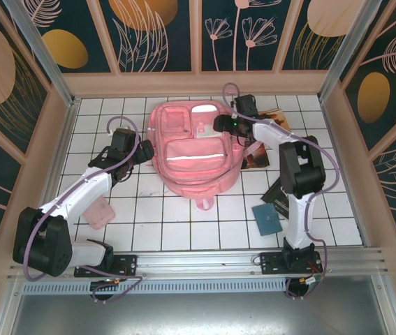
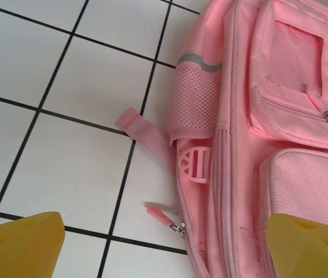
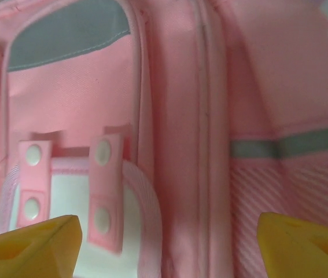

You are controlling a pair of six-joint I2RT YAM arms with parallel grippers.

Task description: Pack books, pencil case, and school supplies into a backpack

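The backpack's side (image 1: 239,155) hides part of the dark book, so next I move the backpack toward my left arm before my right gripper grabs the book's free edge (image 1: 265,159).
The pink backpack (image 1: 191,150) lies flat on the white tiled table, front pockets up. My left gripper (image 1: 142,152) is open at its left edge. In the left wrist view the yellow fingertips (image 2: 19,246) straddle the side zipper pull (image 2: 164,219) and touch nothing, with the backpack (image 2: 279,145) to the right. My right gripper (image 1: 222,124) hangs open over the backpack's upper right part. Its fingers (image 3: 305,243) are spread wide above the pink fabric (image 3: 175,116). Books (image 1: 257,159) lie right of the backpack, partly hidden by the right arm.
A small flat pink pouch (image 1: 100,211) lies beside the left arm. A teal square pad (image 1: 267,218) and a dark item (image 1: 276,194) lie near the right arm's base. A loose strap (image 2: 146,130) and buckle (image 2: 195,164) stick out from the backpack's left side. Wooden walls surround the table.
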